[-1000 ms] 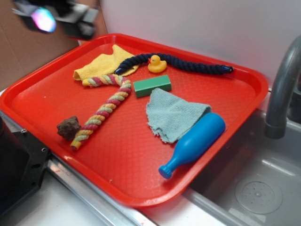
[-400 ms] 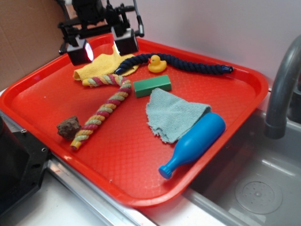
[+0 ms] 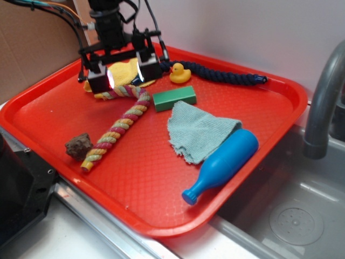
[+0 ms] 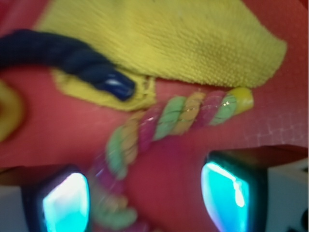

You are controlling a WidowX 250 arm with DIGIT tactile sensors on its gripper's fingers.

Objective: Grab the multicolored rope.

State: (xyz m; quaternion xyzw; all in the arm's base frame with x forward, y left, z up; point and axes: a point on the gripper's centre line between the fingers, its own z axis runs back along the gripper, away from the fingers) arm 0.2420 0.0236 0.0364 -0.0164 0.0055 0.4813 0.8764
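Note:
The multicolored rope has thick, tight twists that hold a rounded bend (image 3: 143, 96), so I expect its short leg (image 3: 117, 93) to stay curved and stick out when I pick the rope up.
The multicolored rope (image 3: 121, 125) lies on the red tray (image 3: 161, 183), bent like an L: a short leg by the yellow cloth (image 3: 123, 72), a long leg running down to the front left. My gripper (image 3: 123, 75) hangs open just above the rope's bend, its two fingers (image 3: 97, 80) wide apart. In the wrist view the rope (image 4: 164, 123) runs between the glowing pads (image 4: 66, 203), closer to the left one, and nothing is held. The gripper (image 4: 147, 198) is open there.
A navy rope (image 3: 215, 74) and a rubber duck (image 3: 179, 74) lie at the tray's back. A green block (image 3: 174, 98), a grey-green cloth (image 3: 199, 131) and a blue bottle (image 3: 223, 162) sit right of the rope. A brown lump (image 3: 78, 146) is by the rope's lower end. A faucet (image 3: 323, 102) stands at right.
The gripper has come from the tray's far left corner forward and down over the yellow cloth, to just above the multicolored rope's bend. Nothing on the tray has moved.

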